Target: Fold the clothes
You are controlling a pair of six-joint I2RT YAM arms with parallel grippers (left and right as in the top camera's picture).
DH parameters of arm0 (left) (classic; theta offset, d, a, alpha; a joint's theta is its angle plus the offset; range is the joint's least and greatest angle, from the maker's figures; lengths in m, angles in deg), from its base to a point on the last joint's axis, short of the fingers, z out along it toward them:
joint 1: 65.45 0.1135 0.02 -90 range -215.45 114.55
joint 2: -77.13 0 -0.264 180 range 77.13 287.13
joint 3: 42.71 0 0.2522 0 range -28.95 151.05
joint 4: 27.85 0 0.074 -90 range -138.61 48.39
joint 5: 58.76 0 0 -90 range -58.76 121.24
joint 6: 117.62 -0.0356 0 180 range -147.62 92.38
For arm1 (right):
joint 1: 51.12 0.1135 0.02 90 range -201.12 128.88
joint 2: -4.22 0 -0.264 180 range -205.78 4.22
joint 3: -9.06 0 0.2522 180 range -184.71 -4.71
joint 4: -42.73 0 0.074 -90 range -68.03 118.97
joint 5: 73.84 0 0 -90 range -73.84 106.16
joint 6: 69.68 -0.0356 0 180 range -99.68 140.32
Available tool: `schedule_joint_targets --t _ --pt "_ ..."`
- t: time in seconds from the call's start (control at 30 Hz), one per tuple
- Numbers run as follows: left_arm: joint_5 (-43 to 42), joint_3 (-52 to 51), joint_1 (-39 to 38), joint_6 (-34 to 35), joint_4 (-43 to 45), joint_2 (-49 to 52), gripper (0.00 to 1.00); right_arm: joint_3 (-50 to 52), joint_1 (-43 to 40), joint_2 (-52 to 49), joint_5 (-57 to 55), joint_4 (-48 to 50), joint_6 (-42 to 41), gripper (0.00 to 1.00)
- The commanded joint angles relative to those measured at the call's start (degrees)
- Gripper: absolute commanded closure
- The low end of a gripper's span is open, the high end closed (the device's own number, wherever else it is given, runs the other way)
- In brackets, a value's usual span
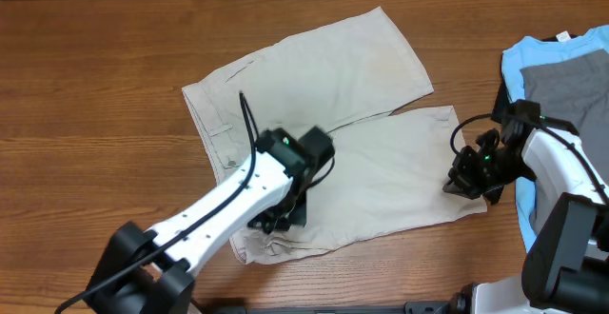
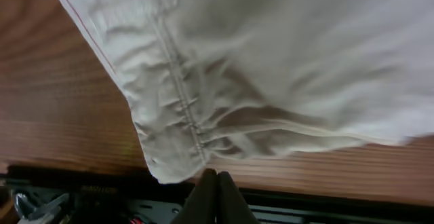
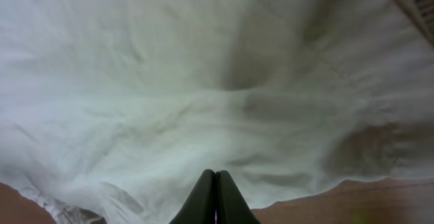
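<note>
The shorts' waistband runs at a slant toward its near corner [image 1: 245,254] by the table's front edge, so the robot's left gripper should move to the waistband's middle [image 1: 225,163] and pull the shorts straighter before folding.
The clothes, a pair of light beige shorts [image 1: 324,95], lie spread on the wooden table [image 1: 95,86] with both legs pointing right and the waistband at the left. My left gripper [image 1: 276,221] is over the near waistband corner. In the left wrist view it [image 2: 217,175] is shut, its tips just beside the puckered waistband [image 2: 183,115], with no cloth seen between them. My right gripper [image 1: 464,186] is at the hem of the near leg. In the right wrist view it [image 3: 215,174] is shut over the rumpled shorts [image 3: 169,81]. Whether it pinches cloth does not show.
A light blue T-shirt [image 1: 533,67] with a grey garment [image 1: 571,86] on it lies at the right edge, right beside my right arm. The table's front edge and a dark frame [image 2: 102,197] run just below the waistband corner.
</note>
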Motion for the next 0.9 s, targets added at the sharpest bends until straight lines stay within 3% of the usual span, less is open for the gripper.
schedule_joint_targets --t 0.0,0.27,0.4,0.53,0.67,0.87 --pt "0.35 -6.14 -0.31 1.84 2.12 0.52 0.96 1.77 0.26 -0.15 1.33 1.81 1.2 0.96" --pt "-0.2 -16.96 -0.31 3.04 12.02 0.52 0.96 7.21 0.26 -0.15 1.29 7.52 0.98 0.96" --pt "-4.5 -21.79 -0.31 3.1 16.37 0.52 0.96 8.83 0.24 -0.15 1.11 8.94 1.01 0.96" --pt "-4.37 -23.21 -0.28 2.64 17.46 0.52 0.96 8.13 0.24 -0.15 1.86 9.05 1.01 0.96" --pt "-3.61 -18.93 -0.28 1.95 13.6 0.26 0.96 4.13 0.24 -0.13 6.54 6.01 1.01 0.96" --pt "4.44 -1.55 -0.07 1.11 1.88 -0.96 0.96 -8.5 0.42 -0.13 7.78 -2.56 1.03 0.96"
